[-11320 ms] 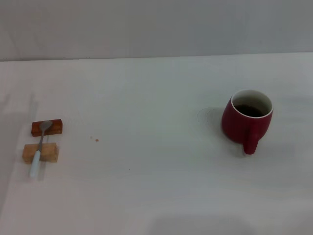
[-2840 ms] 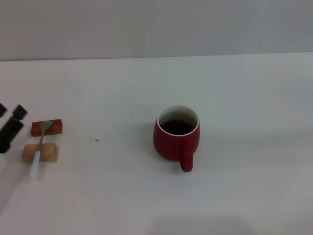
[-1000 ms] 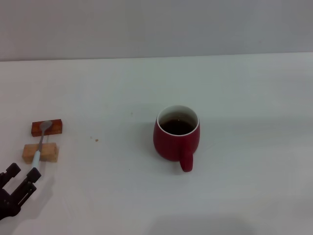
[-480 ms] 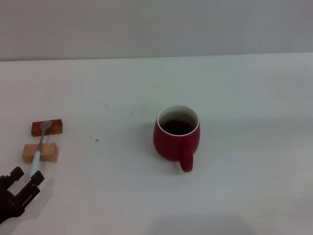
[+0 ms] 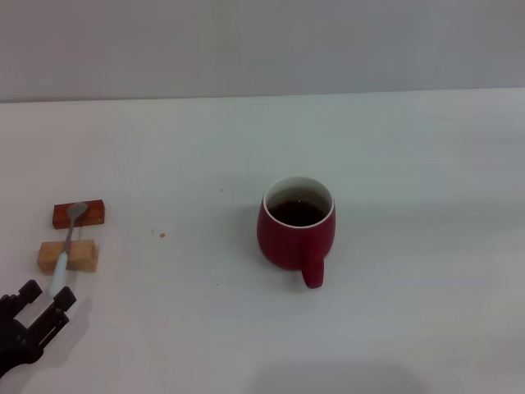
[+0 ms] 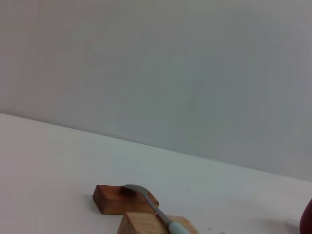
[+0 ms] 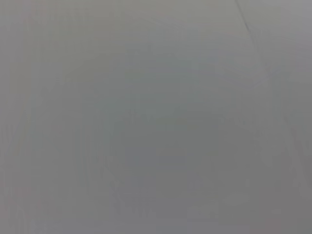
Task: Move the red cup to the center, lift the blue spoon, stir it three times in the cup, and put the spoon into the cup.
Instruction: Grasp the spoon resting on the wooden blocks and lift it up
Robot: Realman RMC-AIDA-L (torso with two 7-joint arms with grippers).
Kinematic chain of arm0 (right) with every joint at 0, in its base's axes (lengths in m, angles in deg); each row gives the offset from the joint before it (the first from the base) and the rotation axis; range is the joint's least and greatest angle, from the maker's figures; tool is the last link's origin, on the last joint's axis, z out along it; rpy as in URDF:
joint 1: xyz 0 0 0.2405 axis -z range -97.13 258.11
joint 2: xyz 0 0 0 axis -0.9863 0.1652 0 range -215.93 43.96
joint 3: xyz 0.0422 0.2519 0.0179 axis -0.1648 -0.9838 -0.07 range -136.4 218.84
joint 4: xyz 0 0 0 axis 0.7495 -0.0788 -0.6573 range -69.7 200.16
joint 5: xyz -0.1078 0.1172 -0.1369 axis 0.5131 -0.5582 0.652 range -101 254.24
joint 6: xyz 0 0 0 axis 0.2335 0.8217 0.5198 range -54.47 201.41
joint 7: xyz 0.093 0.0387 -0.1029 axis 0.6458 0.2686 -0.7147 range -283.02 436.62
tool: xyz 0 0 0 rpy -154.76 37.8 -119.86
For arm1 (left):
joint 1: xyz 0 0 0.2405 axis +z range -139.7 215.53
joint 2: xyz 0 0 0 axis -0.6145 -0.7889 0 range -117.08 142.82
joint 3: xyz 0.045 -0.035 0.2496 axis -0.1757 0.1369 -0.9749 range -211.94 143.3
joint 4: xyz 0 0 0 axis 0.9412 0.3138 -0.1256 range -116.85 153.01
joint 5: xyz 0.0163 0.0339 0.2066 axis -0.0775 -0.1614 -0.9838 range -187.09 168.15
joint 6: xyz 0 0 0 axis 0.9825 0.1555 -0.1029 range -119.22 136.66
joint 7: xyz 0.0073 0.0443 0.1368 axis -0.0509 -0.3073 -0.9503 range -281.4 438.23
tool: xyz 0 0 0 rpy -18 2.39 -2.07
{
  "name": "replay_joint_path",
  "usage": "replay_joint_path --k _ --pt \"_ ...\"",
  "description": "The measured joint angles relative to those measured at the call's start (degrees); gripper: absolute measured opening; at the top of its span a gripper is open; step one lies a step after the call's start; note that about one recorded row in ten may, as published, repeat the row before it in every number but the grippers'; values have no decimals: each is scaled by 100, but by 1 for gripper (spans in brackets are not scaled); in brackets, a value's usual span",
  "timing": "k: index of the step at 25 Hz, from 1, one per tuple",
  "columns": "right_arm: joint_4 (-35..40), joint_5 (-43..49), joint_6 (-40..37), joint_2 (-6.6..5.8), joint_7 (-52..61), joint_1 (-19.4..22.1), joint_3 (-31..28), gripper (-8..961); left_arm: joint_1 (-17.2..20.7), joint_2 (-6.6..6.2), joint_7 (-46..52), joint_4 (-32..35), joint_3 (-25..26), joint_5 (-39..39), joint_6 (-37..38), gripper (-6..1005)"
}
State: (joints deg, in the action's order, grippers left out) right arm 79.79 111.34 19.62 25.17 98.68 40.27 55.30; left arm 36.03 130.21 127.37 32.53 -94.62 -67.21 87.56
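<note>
The blue spoon rests across the flat tops of the wooden blocks. It will come away freely when I raise it, and the blocks will stay behind.
The red cup stands upright near the table's middle with dark liquid inside and its handle toward me. Far left, the blue spoon lies across two small wooden blocks, bowl on the dark one, pale handle pointing toward me. My left gripper sits low at the near left corner, open, its fingertips flanking the end of the spoon's handle. The left wrist view shows the spoon on its blocks and a sliver of the cup. The right gripper is out of view.
A dark red-brown block and a light wooden block carry the spoon. A tiny reddish speck lies on the white table. A grey wall runs behind it. The right wrist view shows only plain grey.
Since the earliest picture my left gripper has come down into view, toward the end of the spoon's handle. The cup has moved left and nearer to me; spoon and blocks have stayed put.
</note>
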Motion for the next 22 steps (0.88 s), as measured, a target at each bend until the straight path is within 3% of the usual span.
replay_joint_path --k 22 --pt "-42 1 -56 20 0 98 8 483 -209 22 0 21 19 0 -422 647"
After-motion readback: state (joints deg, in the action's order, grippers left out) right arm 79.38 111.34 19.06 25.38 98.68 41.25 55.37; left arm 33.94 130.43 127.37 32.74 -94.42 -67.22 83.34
